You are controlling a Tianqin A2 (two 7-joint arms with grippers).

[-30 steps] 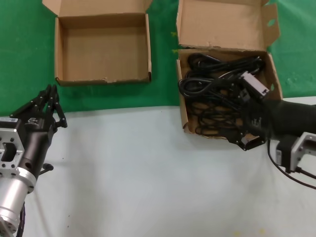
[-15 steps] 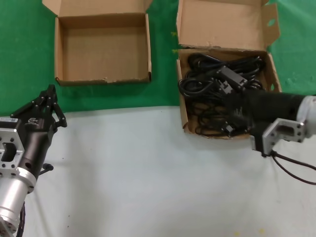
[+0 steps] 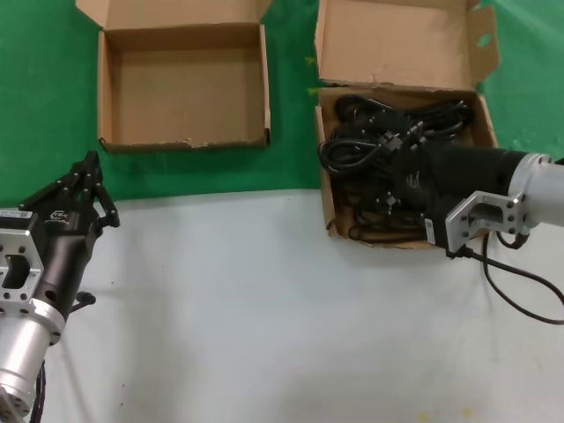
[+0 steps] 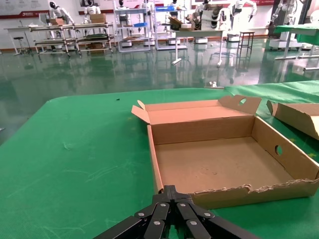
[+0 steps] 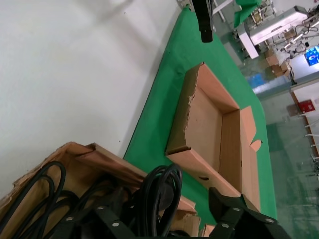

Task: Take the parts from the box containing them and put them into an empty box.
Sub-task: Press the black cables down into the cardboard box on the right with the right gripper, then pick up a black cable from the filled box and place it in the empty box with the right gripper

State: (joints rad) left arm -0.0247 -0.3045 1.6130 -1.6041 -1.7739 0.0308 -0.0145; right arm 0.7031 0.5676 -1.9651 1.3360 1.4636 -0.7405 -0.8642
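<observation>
The black power cord will come away from the others still coiled when I pick it up, because the loops stand tightly side by side.
The black power cords lie bundled in the box with the tall lid flap at the right. My right gripper is low inside that box, jaws wide apart, with a cord loop between its fingers; it is not closed on the loop. The empty box, with a short flap and ragged front edge, sits at the back left; it also shows in the left wrist view and in the right wrist view. My left gripper is shut and empty, parked in front of the empty box.
The empty box stands on a green cloth, and the full box straddles the cloth's edge; the near half of the table is white. A strip of green cloth separates the boxes. The robot's own black cable hangs by the right wrist. The full box's cardboard wall is close under the right gripper.
My right gripper has moved left and further into the full box, from its front right corner to over the cords. The left arm has not moved.
</observation>
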